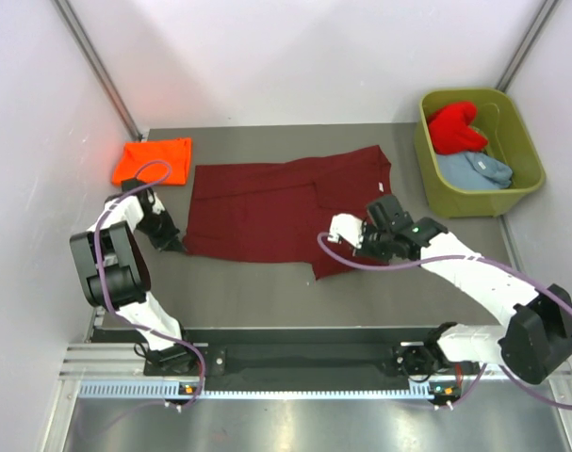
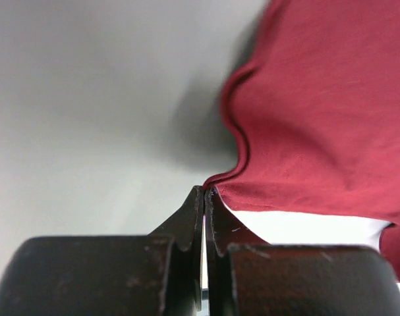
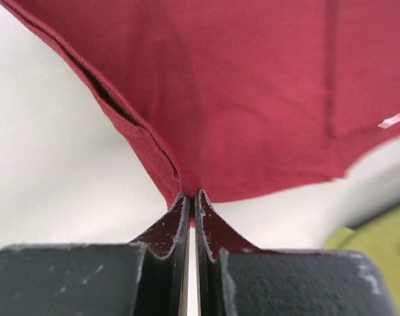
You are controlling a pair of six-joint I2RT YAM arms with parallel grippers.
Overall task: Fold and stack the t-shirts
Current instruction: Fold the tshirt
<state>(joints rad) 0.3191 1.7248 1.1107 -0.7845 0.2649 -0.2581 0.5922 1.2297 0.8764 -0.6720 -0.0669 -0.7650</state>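
Observation:
The maroon t-shirt's near side (image 1: 257, 261) is pinched in both grippers. My right gripper keeps carrying it over the flat cloth until it reaches the t-shirt's far edge (image 1: 347, 153).
A dark maroon t-shirt (image 1: 276, 202) lies spread across the middle of the table. My left gripper (image 1: 177, 243) is at its near left corner. In the left wrist view the jaws (image 2: 205, 191) are shut on that corner of the maroon cloth (image 2: 318, 118). My right gripper (image 1: 331, 237) is over the shirt's near right part. In the right wrist view it (image 3: 190, 194) is shut on the hem of the maroon cloth (image 3: 239, 85), which is lifted off the table. An orange t-shirt (image 1: 154, 160) lies folded at the far left. A red t-shirt (image 1: 453, 127) and a grey-blue t-shirt (image 1: 479, 169) sit in the tub.
An olive-green plastic tub (image 1: 423, 155) stands at the far right of the grey table (image 1: 267, 292); its edge shows in the right wrist view (image 3: 377, 253). White walls close in the table on the left, the right and the back.

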